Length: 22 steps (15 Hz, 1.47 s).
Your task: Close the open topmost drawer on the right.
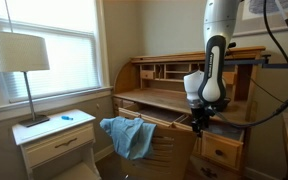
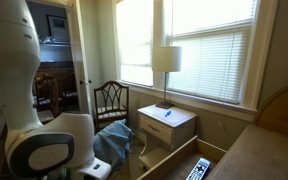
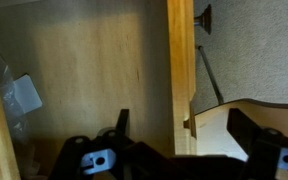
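Next, my gripper moves down around the drawer's front board (image 3: 183, 70) and pushes toward the desk, because the board runs between my open fingers and the drawer is far out.
In the wrist view I look down on the open honey-oak drawer (image 3: 181, 60). Its pale inside lies to the left, and its small dark pull (image 3: 201, 17) sticks out on the right of the front board. My gripper (image 3: 184, 120) is open. One finger is over the inside of the drawer and the other is outside the front, so the front board runs between them. In an exterior view the gripper (image 1: 198, 122) hangs just above the drawer (image 1: 222, 150) at the desk's right side.
The roll-top desk (image 1: 174, 70) has its wide centre drawer (image 1: 149, 113) pulled out. A chair with a blue cloth (image 1: 129, 135) stands before it. A white nightstand (image 1: 54, 140) with a lamp (image 1: 19, 55) stands by the window. Pale paper (image 3: 24, 95) lies inside the drawer.
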Tool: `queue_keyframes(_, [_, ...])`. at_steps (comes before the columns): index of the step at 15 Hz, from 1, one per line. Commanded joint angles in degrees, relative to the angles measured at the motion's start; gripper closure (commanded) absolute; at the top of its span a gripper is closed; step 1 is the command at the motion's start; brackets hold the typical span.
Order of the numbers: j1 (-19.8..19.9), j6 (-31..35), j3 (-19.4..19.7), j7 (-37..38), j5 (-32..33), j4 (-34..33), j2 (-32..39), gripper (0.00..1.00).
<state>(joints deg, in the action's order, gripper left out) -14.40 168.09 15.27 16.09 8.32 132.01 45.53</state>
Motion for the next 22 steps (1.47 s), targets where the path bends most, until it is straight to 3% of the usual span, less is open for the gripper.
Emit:
queue_keyframes(1, [0.84,2.51,-1.7,-2.85,-0.98,-1.95,2.18,0.0])
queue_keyframes(7, [3.75,5.3,-1.87,-3.6,-2.12,0.82,1.78,0.0])
queue_keyframes(14, [12.16,10.01,-4.88,-6.77,-3.17,2.66,2.22,0.0])
queue_keyframes(18, [14.96,12.71,-6.45,-8.57,-3.53,3.65,2.52,0.0])
queue_keyframes(19, [15.17,12.83,-6.57,-8.91,-3.69,3.61,2.58,0.09])
queue_keyframes(20, [14.7,12.98,-6.3,-9.4,-3.53,3.3,2.72,0.05])
queue_keyframes(22, [14.34,13.58,-6.46,-11.48,-2.47,2.72,2.84,0.25])
